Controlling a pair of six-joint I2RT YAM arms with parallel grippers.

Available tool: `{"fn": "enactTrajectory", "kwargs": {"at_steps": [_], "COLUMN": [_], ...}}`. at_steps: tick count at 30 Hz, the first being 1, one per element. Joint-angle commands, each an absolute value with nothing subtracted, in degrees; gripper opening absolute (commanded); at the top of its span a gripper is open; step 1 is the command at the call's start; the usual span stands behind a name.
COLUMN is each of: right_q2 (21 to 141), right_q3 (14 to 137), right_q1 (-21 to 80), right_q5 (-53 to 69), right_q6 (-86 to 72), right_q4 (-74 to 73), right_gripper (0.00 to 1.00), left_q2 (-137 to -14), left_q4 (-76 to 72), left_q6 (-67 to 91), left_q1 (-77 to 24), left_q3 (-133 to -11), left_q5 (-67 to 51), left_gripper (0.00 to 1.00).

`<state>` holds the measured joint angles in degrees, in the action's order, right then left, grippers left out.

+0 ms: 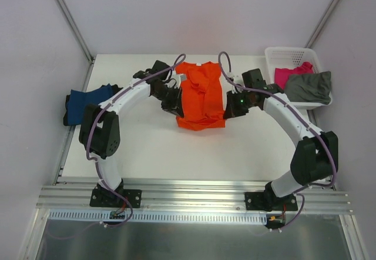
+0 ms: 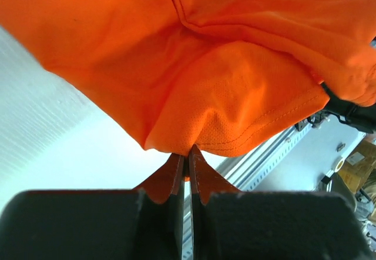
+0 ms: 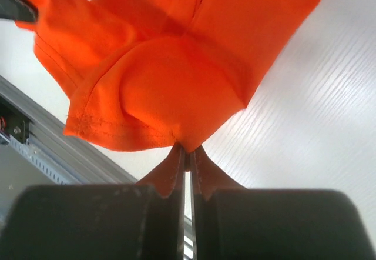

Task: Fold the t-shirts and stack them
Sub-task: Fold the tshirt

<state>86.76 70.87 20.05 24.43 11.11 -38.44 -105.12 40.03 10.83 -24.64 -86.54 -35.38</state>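
The near hem's ends point(image 1: 201, 122) are pinched in both grippers, and the orange t-shirt's far part point(image 1: 204, 87) lies spread out ahead. My right gripper should keep going over that part of the t-shirt and let go there.
The bright orange t-shirt point(image 1: 200, 95) lies partly lifted in the middle of the table, its near part raised between both arms. My left gripper point(image 1: 173, 102) is shut on its left edge; the left wrist view shows the orange cloth point(image 2: 223, 83) pinched at the fingertips point(image 2: 176, 169). My right gripper point(image 1: 230, 107) is shut on its right edge, and the right wrist view shows the orange cloth point(image 3: 170, 77) pinched at the tips point(image 3: 202, 165). A folded navy blue t-shirt point(image 1: 88, 102) lies at the table's left edge. The magenta pink t-shirt point(image 1: 292, 73) and the grey-olive t-shirt point(image 1: 310, 87) lie in the basket.
The white lattice basket point(image 1: 282, 54) stands at the back right corner. The metal rail point(image 1: 194, 198) runs along the near edge by the arm bases. White walls close in the back and sides.
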Motion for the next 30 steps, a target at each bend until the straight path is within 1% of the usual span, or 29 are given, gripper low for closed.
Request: {"fn": "enactTrajectory", "kwargs": {"at_steps": [1, 9, 17, 25, 30], "right_q2": [91.6, 105.4, 114.1, 119.8, 124.3], "right_q3": [77.9, 90.9, 103.2, 109.5, 111.5], "right_q1": [19.3, 19.2, 17.8, 16.9, 16.9], "right_q5": [24.8, 25.9, 25.8, 25.1, 24.7], "right_q6": [13.8, 15.1, 14.2, 13.1, 12.1], "right_q4": [-37.4, -37.7, -37.4, -36.0, -34.0], "right_gripper": [0.00, 0.00, 0.01, 0.01, 0.00], "left_q2": [-107.0, -112.6, -119.3, -126.3, -132.4], "left_q4": [41.9, 41.5, 41.0, 41.0, 39.2], "left_q6": [9.3, 9.8, 9.3, 8.4, 8.4], "left_q1": [-24.3, -21.7, -19.5, -18.7, -18.4], "left_q3": [-90.2, -96.8, -106.5, -117.8, -123.6], "left_q5": [-34.3, -29.5, -26.3, -26.1, -22.9], "left_gripper": [0.00, 0.00, 0.00, 0.00, 0.00]}}
